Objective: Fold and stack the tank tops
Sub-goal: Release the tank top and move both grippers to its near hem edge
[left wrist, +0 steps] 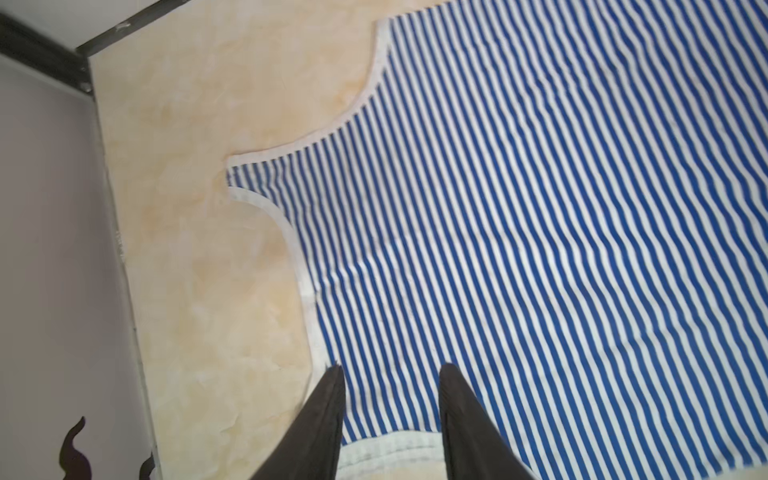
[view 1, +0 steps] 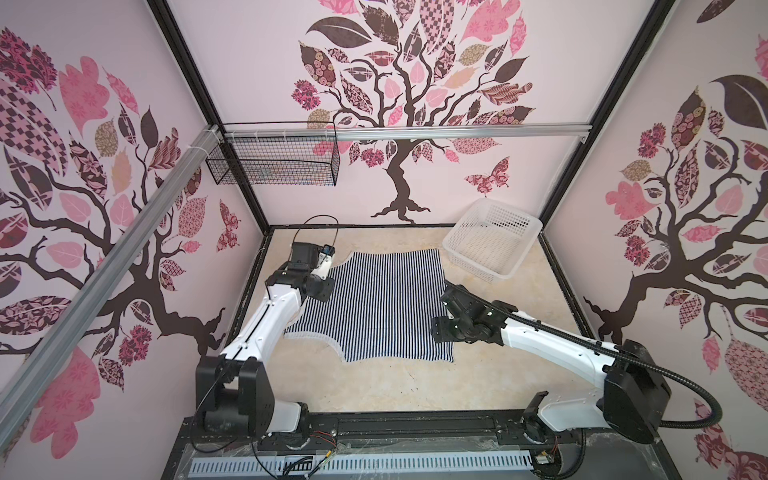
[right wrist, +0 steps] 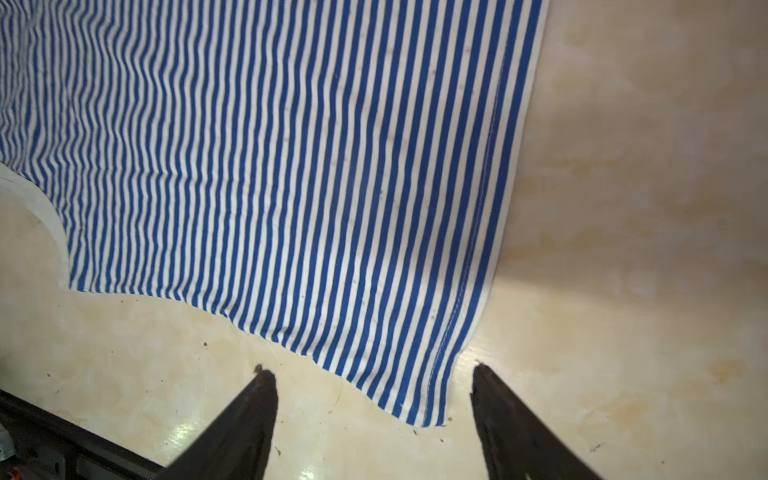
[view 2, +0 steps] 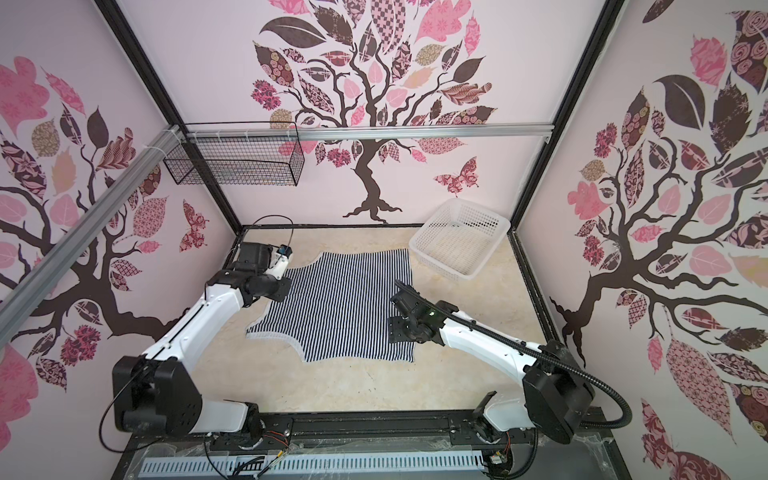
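I expect the hem corner point(right wrist: 425, 400) to fold over limply while the tank top's far side stays flat when I carry that corner inward, because the tank top's near edge point(right wrist: 240, 320) ripples loosely.
One tank top point(view 1: 374, 303) point(view 2: 340, 307), with thin navy-and-white stripes and white trim, lies spread flat in the middle of the table in both top views. My left gripper point(view 1: 321, 290) point(left wrist: 392, 374) hangs over its left side. Its jaws stand apart over the striped cloth point(left wrist: 540, 208) beside the white neckline trim and hold nothing. My right gripper point(view 1: 441, 331) point(right wrist: 370, 372) hovers above the near right corner of the tank top point(right wrist: 291, 166). That gripper is wide open, and the hem corner lies flat on the table between its fingertips.
A white perforated basket point(view 1: 473, 259) point(view 2: 440, 259) stands at the back right of the beige table. A black wire basket point(view 1: 274, 162) point(view 2: 237, 164) hangs on the back rail at the left. Patterned walls close in three sides.
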